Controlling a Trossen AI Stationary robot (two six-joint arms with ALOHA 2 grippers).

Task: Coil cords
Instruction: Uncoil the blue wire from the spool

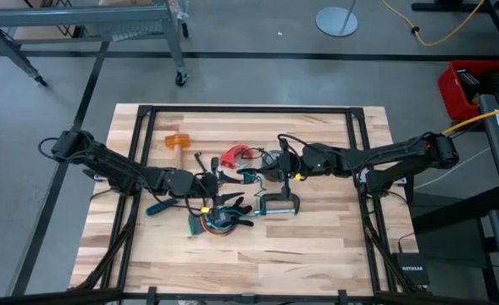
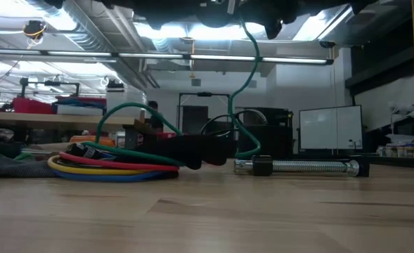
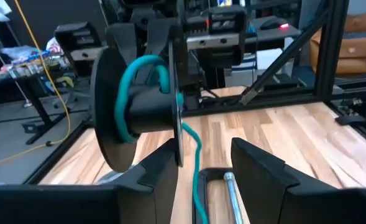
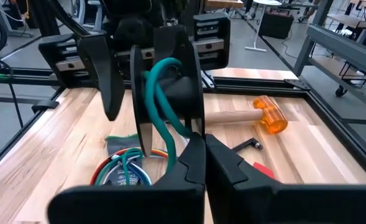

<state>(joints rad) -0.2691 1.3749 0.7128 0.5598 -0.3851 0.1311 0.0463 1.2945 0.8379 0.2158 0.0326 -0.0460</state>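
The green cord [image 3: 198, 149] sticks out from the spool's middle in a loose loop [image 3: 124, 90], so that loop will slip off when I pull the cord.
A black spool [image 4: 170, 87] with a green cord [image 4: 161, 93] wound on its hub hangs above the table's middle, between my two grippers. The cord drops from it [image 2: 252, 84] to the table. My right gripper [image 4: 204, 155] is shut on the spool. My left gripper [image 3: 201, 171] is open just on the spool's other side [image 3: 139, 106]; I cannot tell whether a finger touches it. The looped multicoloured bundle [image 1: 218, 222] lies flat on the table below, and it also shows in the low view [image 2: 108, 167]. A small red piece [image 1: 235, 155] lies farther back. My right gripper pinches the rim of one spool flange [image 4: 198, 132] between its two fingers, coming level from the table's right. The spool is lifted clear, its axis about level. The green cord hangs slack from it to the table.
A metal screw clamp [image 1: 276, 206] lies near the bundle, and its bar shows in the low view [image 2: 298, 166]. An orange-headed mallet [image 1: 176, 141] lies at the back left. A blue-handled tool [image 1: 160, 206] lies by the left arm. A black frame [image 1: 249, 110] rims the table.
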